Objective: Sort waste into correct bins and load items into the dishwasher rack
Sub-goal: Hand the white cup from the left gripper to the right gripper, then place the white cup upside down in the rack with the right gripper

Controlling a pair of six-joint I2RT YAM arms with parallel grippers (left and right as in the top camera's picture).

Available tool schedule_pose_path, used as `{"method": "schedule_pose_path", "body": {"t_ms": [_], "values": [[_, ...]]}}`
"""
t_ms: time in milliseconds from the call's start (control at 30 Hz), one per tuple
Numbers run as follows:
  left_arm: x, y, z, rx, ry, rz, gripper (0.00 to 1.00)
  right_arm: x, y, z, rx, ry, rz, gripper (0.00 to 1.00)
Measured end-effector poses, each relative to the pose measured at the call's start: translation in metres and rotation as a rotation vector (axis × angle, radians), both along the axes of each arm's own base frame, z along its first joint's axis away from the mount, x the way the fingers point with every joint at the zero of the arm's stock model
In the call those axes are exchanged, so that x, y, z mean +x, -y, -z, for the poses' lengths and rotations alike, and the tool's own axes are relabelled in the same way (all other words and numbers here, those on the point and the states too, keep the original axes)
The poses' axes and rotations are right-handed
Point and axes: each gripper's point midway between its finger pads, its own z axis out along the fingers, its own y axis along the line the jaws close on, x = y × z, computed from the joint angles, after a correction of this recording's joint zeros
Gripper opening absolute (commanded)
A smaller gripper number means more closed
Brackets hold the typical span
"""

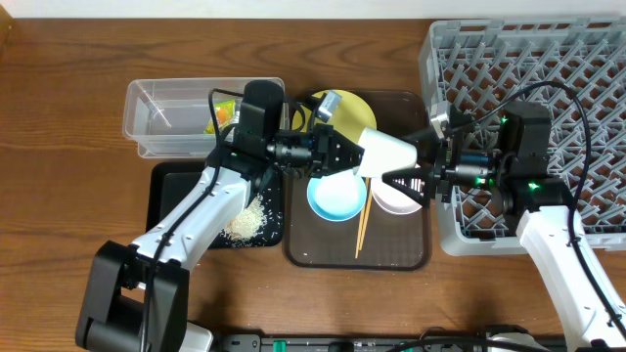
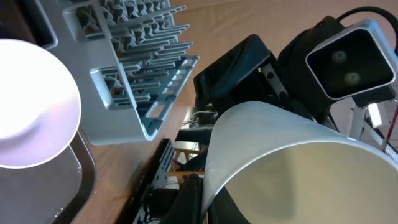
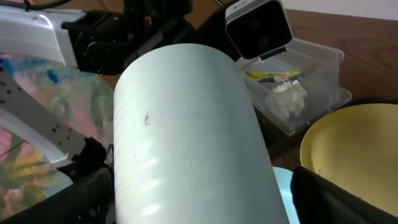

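The small white cup's rim [image 1: 365, 154] is in my left gripper, short of the dishwasher rack, so next my right gripper takes hold of the cup's base end [image 1: 409, 158] before my left gripper opens.
The small white cup [image 1: 386, 152] lies on its side in the air above the brown tray. My left gripper [image 1: 342, 152] is shut on its rim [image 2: 205, 199]. My right gripper [image 1: 411, 161] is open, its fingers on either side of the cup's base end [image 3: 199, 199], with a gap showing beside the cup [image 3: 186, 124]. Below lie the yellow plate [image 1: 357, 110], the light blue bowl [image 1: 333, 198], the white bowl [image 1: 396, 200] and the chopsticks [image 1: 362, 225]. The grey dishwasher rack [image 1: 548, 59] stands at the right.
The clear tub [image 1: 156, 117] holds the snack wrapper [image 1: 223, 112] and white tissue [image 3: 286, 96]. The black tray [image 1: 171, 196] holds rice [image 1: 245, 223]. The brown tray [image 1: 391, 254] sits between the black tray and the rack.
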Motion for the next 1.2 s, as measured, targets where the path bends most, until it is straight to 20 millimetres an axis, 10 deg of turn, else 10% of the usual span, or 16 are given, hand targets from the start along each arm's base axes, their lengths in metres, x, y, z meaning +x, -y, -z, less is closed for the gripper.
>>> {"method": "schedule_pose_path", "body": {"t_ms": [300,433,700,967,1200], "values": [[0.000,0.000,0.000,0.001,-0.024,-0.002,0.07,-0.001,-0.001,-0.003,0.009,0.024,-0.013,0.66],[0.000,0.000,-0.001,-0.002,-0.020,0.001,0.41,-0.001,-0.001,-0.004,0.013,0.021,-0.017,0.63],[0.007,-0.006,0.015,0.053,0.051,-0.043,0.63,0.010,0.005,0.012,-0.062,-0.016,0.074,0.56],[0.028,-0.053,0.072,0.341,0.066,-0.225,0.65,0.029,0.037,0.058,-0.306,-0.179,0.325,0.49],[0.024,-0.112,0.042,0.527,0.239,-0.379,0.65,0.032,0.097,0.032,-0.540,-0.304,0.583,0.26]]}}
